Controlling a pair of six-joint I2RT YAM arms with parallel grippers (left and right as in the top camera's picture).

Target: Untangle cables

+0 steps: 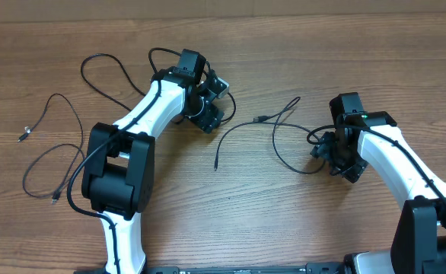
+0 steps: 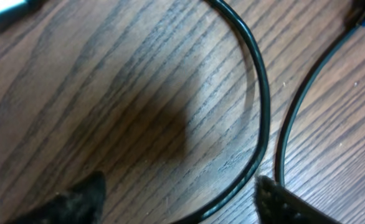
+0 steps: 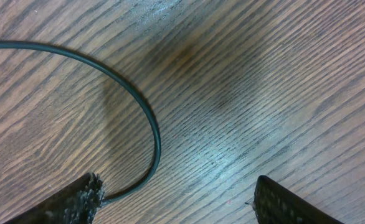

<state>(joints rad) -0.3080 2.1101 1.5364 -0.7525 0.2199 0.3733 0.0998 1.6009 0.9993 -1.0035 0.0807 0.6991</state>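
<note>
Next, my left gripper takes the curved cable [image 2: 232,190] alone and lifts it clear, because the second cable [image 2: 284,142] is at the end of the gripper's finger, close beside the curved cable.
Several thin black cables lie on the wooden table [image 1: 230,221]. One cable [image 1: 237,129] runs from the middle toward a small plug [image 1: 259,119]. Another cable [image 1: 288,161] loops from there to my right gripper [image 1: 334,157]. In the right wrist view that gripper [image 3: 179,200] is open, and a cable arc [image 3: 150,118] ends beside its left fingertip [image 3: 76,198]. My left gripper [image 1: 208,113] is low over the table at centre left. In its wrist view the left gripper [image 2: 179,200] is open, a curved cable [image 2: 262,106] runs between its fingers close to the right fingertip [image 2: 281,200], and a second cable [image 2: 294,118] lies just outside.
A further cable [image 1: 52,152] with a silver plug [image 1: 23,136] lies at the far left. A loose loop [image 1: 105,74] lies at the upper left behind the left arm [image 1: 143,114]. The right arm [image 1: 394,160] comes in from the lower right.
</note>
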